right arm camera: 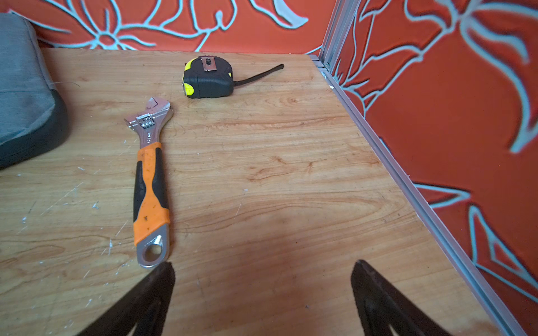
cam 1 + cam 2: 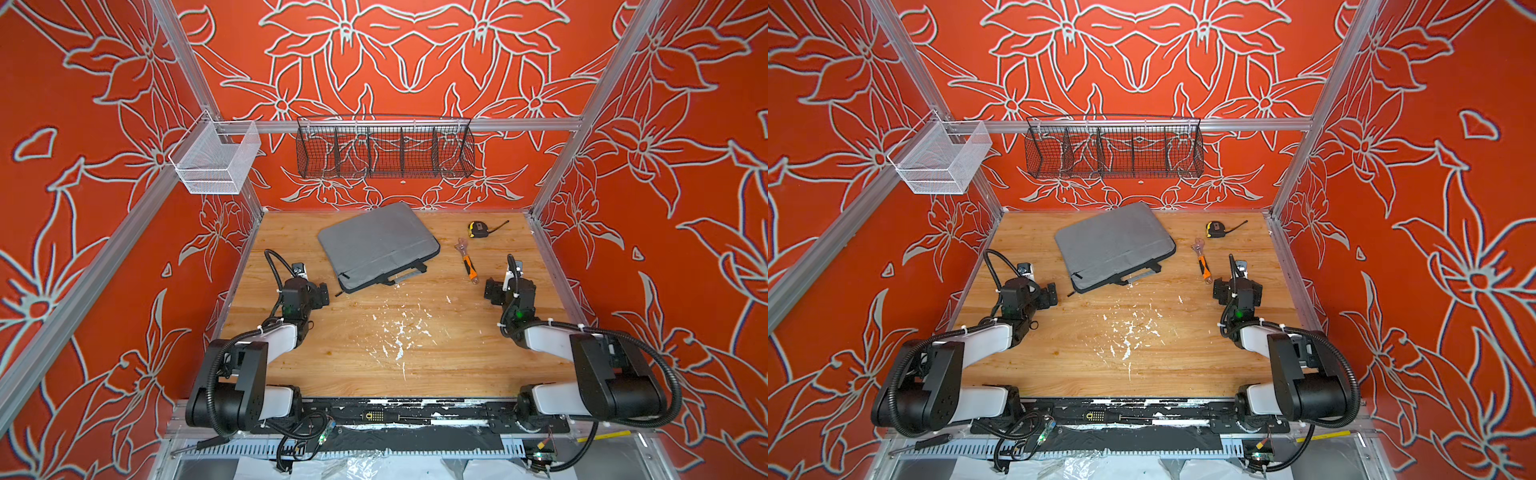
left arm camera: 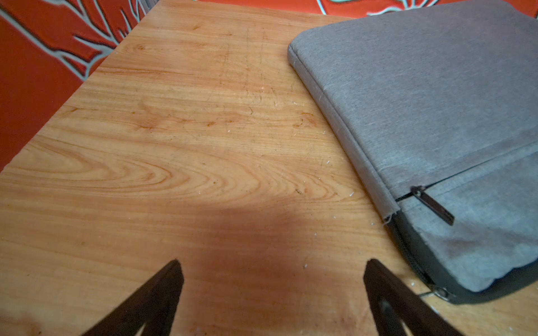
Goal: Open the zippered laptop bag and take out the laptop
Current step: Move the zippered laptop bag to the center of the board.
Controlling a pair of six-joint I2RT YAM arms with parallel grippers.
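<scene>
I should reach the far corner (image 2: 322, 235) of the laptop bag (image 2: 379, 243) with my left gripper, as the bag lies slanted near the back wall, and pull it square and nearer together with my right gripper.
The zippered laptop bag (image 2: 376, 246) (image 2: 1113, 245) lies flat and zipped at the back middle of the wooden table, its black strap handles (image 2: 409, 273) toward the front. In the left wrist view the bag (image 3: 436, 101) shows a black zipper pull (image 3: 433, 205) on its front pocket. The laptop is hidden. My left gripper (image 2: 320, 296) (image 3: 272, 264) hangs open just left of the bag's near corner, nothing between its fingers. My right gripper (image 2: 490, 293) (image 1: 262, 266) is open over bare wood to the right, apart from the bag (image 1: 23, 96).
An orange-handled adjustable wrench (image 2: 467, 266) (image 1: 150, 186) lies right of the bag, close to my right gripper. A black and yellow tape measure (image 2: 481, 228) (image 1: 208, 77) sits behind it. A black wire basket (image 2: 384, 147) and a white mesh basket (image 2: 216, 160) hang on the rail. White flecks (image 2: 399, 332) spot the table's front middle.
</scene>
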